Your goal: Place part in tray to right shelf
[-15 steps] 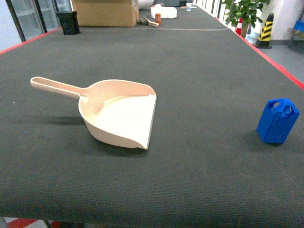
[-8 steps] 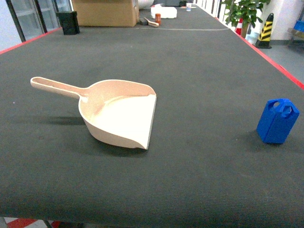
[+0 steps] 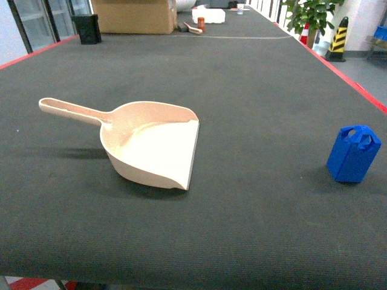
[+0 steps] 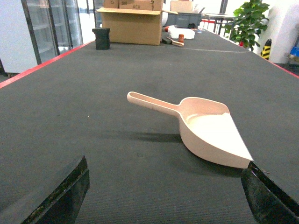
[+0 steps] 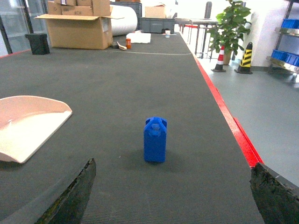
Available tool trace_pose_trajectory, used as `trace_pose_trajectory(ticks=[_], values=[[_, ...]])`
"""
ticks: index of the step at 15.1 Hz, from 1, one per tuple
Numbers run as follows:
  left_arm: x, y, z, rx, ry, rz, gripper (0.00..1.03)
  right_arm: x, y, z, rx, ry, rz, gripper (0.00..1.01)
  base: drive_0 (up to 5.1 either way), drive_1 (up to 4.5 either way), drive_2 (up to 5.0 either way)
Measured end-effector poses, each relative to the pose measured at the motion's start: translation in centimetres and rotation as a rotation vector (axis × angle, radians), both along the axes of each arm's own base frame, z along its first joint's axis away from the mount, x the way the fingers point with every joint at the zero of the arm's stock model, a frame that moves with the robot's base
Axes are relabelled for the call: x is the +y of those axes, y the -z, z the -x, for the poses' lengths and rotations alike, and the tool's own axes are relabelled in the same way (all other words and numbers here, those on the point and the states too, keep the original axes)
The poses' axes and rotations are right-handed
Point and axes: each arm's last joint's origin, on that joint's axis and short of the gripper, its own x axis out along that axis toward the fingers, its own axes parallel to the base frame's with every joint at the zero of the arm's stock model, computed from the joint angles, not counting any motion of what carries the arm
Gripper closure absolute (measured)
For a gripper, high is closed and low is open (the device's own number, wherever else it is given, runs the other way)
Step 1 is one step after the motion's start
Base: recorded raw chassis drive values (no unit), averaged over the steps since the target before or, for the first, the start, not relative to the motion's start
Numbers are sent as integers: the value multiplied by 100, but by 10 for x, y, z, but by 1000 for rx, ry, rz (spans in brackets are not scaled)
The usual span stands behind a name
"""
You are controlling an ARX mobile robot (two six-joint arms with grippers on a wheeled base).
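Observation:
The beige scoop's curved sides [image 3: 124, 160] go up around its hollow, but the hollow is empty, so I expect nothing to fall out when the robot carries the scoop by its handle.
The beige-pink scoop-shaped tray [image 3: 151, 145] lies on the dark table mat, handle pointing far left; it shows too in the left wrist view [image 4: 205, 130] and at the left edge of the right wrist view [image 5: 28, 123]. The small blue part [image 3: 354, 154] stands upright near the table's right edge, apart from the tray [image 5: 155, 139]. My left gripper [image 4: 168, 198] is open, low over the mat, short of the tray. My right gripper [image 5: 173, 196] is open with the part ahead of it, untouched. Neither gripper appears in the head view. The right shelf is partly in view.
A red strip [image 5: 233, 130] marks the table's right edge, with floor beyond. At the far end stand a cardboard box [image 3: 134, 15], a black bin [image 3: 87, 28] and small items [image 3: 208, 15]. A plant and a striped cone [image 5: 245, 58] stand off the table at right.

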Motion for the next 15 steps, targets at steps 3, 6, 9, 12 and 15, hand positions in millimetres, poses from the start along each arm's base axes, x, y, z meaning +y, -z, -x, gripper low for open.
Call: trace_pose_trajectory(ticks=[3, 6, 9, 12, 15], values=[[0, 0, 0, 0, 0, 0, 5, 0, 0, 0, 0, 0, 0, 3, 0, 0, 0], [0, 0, 0, 0, 0, 0, 5, 0, 0, 0, 0, 0, 0, 3, 0, 0, 0], [0, 0, 0, 0, 0, 0, 5, 0, 0, 0, 0, 0, 0, 3, 0, 0, 0], [0, 0, 0, 0, 0, 0, 5, 0, 0, 0, 0, 0, 0, 3, 0, 0, 0], [-3, 3, -1, 145, -88, -15, 5, 0, 0, 0, 0, 0, 0, 3, 0, 0, 0]])
